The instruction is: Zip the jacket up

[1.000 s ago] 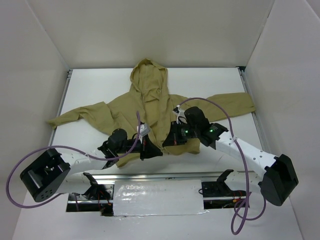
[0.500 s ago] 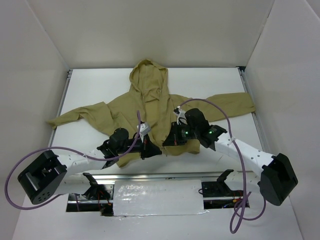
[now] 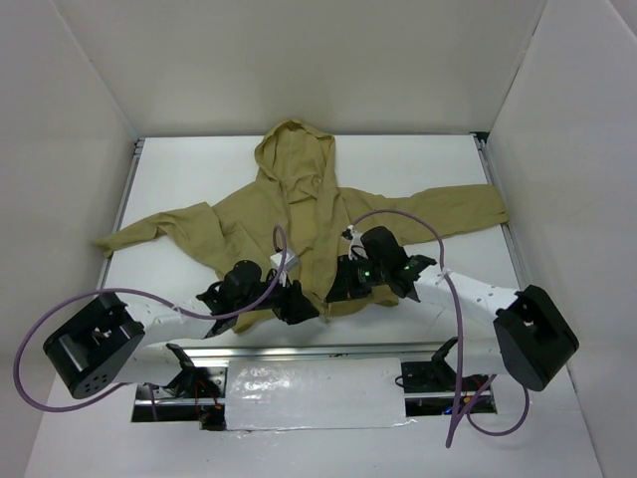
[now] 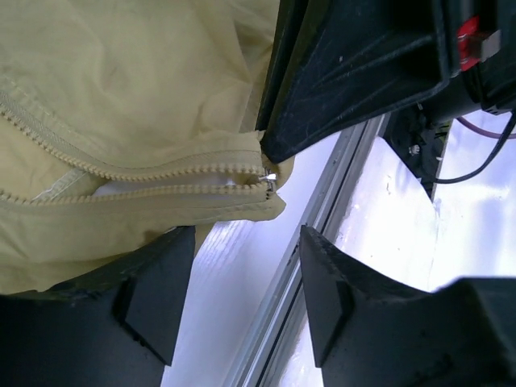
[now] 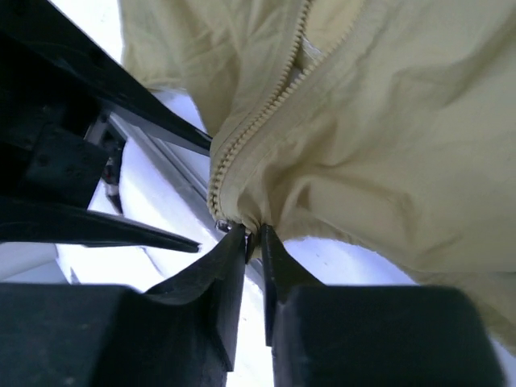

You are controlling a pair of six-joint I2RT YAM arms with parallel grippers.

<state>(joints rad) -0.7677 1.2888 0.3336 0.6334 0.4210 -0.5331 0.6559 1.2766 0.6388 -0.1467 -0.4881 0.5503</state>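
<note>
The hem cloth beside the slider is pinched in my right gripper. My left gripper should hold the hem while my right gripper goes to the slider's pull tab.
The olive-tan jacket lies flat on the white table, hood at the far side, sleeves spread left and right. Its front zipper runs down to the hem, and the small metal slider sits at the bottom end. My left gripper stands open just below the hem, with only table between its fingers. My right gripper pinches the hem cloth beside the slider, its jaws nearly together. In the top view both grippers meet at the jacket's bottom edge, left and right.
A metal rail runs along the table's near edge right under the hem. A shiny foil-covered panel lies between the arm bases. Purple cables loop beside each arm. White walls enclose the table on three sides.
My left gripper has opened and let go of the hem. The right gripper's jaws have eased a little, with cloth still between them. The right arm's base link has swung left.
</note>
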